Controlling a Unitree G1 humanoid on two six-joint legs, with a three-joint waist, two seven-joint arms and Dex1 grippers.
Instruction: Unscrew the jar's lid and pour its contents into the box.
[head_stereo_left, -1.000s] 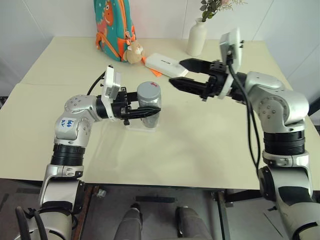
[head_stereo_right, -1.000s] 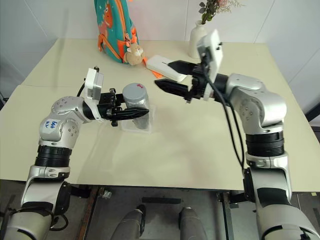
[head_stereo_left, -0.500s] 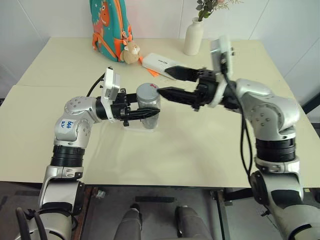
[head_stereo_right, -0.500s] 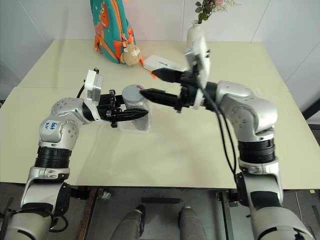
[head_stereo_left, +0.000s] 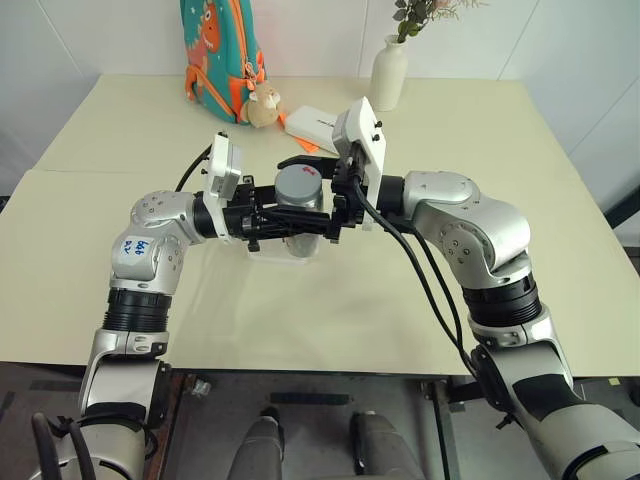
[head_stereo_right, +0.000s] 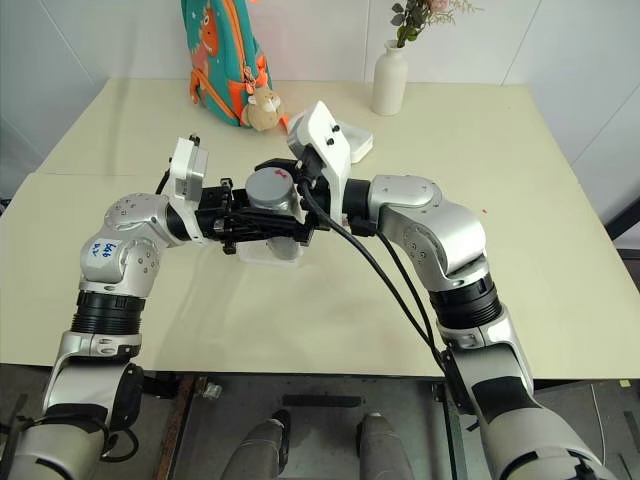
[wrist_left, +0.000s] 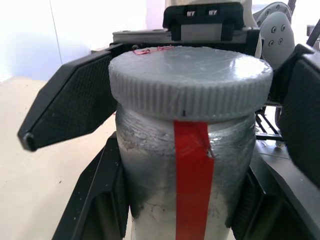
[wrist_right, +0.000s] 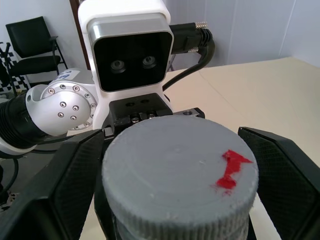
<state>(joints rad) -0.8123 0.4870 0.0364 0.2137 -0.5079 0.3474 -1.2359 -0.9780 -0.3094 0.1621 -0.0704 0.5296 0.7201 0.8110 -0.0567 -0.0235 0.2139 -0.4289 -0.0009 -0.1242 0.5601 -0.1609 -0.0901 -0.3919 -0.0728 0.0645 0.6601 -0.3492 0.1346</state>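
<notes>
I expect the ribbed lid (head_stereo_left: 298, 182) to come off in one piece and leave a wide opening on the jar when I unscrew it, because the lid covers almost the jar's whole width (head_stereo_left: 302, 245).
The jar (wrist_left: 150, 165) is a small silver cylinder with a red tape strip, held upright in mid-air by my left gripper (head_stereo_right: 272, 226), which is shut on its body. Its grey ribbed lid (wrist_right: 180, 170), marked with a red smear, sits screwed on top. My right gripper (head_stereo_left: 300, 190) is open and reaches in level from the right, one black finger (wrist_left: 70, 115) on each side of the lid with small gaps showing. The box (head_stereo_left: 283, 251), a shallow clear tray, lies on the table just under the jar. The contents are hidden behind the frosted wall.
At the table's far edge stand a teal and orange backpack (head_stereo_left: 220, 50) with a plush toy (head_stereo_left: 262, 105), a white oblong case (head_stereo_left: 318, 124) and a white vase (head_stereo_left: 388, 75) with flowers. An orange scrap (head_stereo_left: 309, 147) lies near the case.
My right arm has swung left from beside the vase to the jar, and its open fingers now straddle the lid. The left gripper and jar have stayed put.
</notes>
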